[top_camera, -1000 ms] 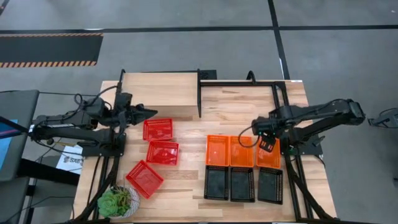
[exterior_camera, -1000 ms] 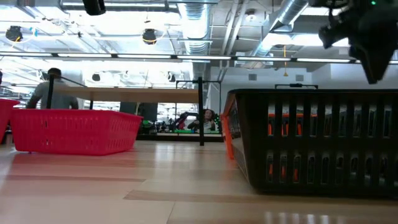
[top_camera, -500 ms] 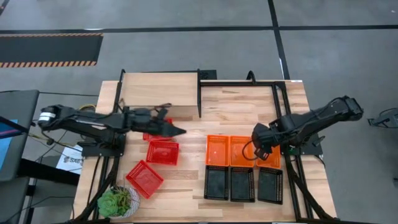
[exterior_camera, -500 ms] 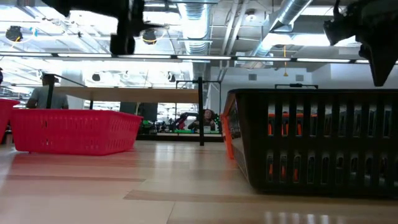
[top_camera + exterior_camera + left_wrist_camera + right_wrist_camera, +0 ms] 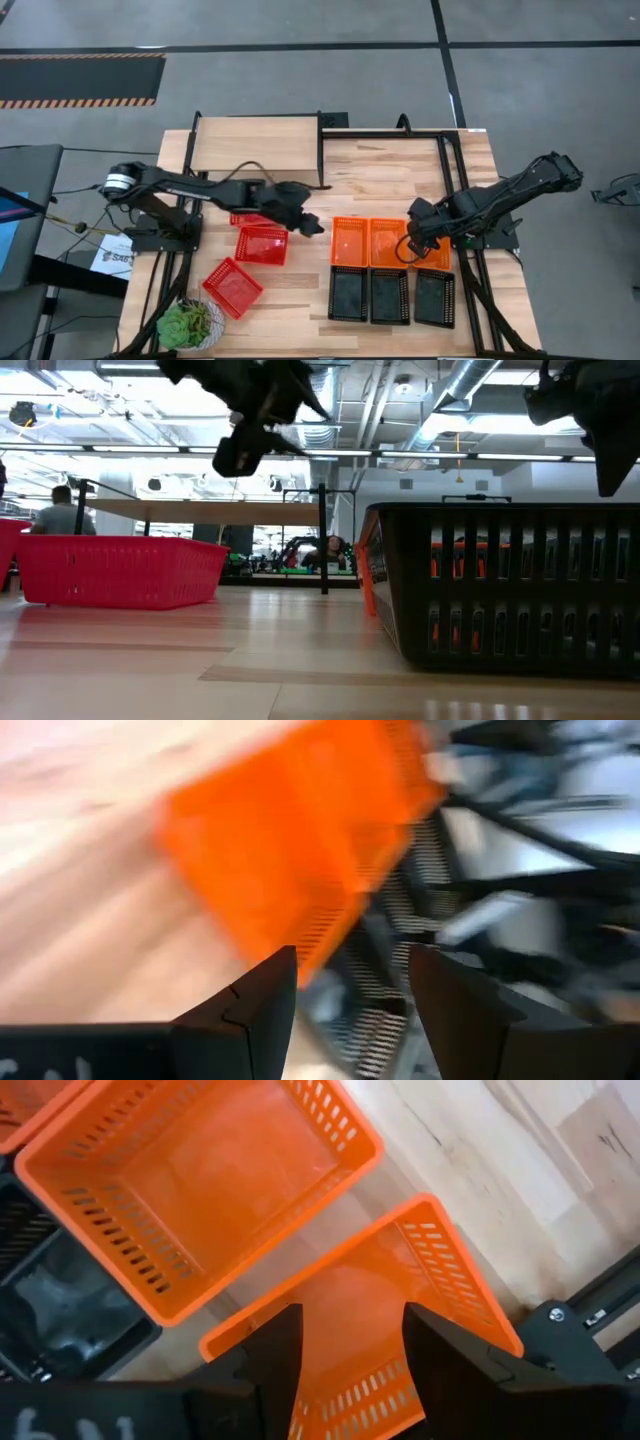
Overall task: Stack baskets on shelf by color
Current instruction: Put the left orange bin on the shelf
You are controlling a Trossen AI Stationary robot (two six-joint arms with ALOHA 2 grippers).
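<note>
The orange basket nearest the red baskets is touching a black basket, so that black basket will move a little when the robot lifts the orange one.
Three orange baskets stand in a row on the table. Three black baskets stand in front of them, and three red baskets lie loosely to the left. The shelf is at the far left and bears nothing. My left gripper is open in the air, slanting down just left of the left orange basket. My right gripper is open and points down above the right orange basket. Neither gripper touches anything.
A green potted plant sits at the near left corner. A black metal frame runs along the far right of the table. The left arm passes over the farthest red basket. Bare wood lies between the red and orange baskets.
My left gripper has swung from beside the red baskets toward the table's right, sinking and tipping downward, and now stands by the left orange basket. My right gripper has shifted slightly left and rolled about above the right orange basket. No basket has moved.
</note>
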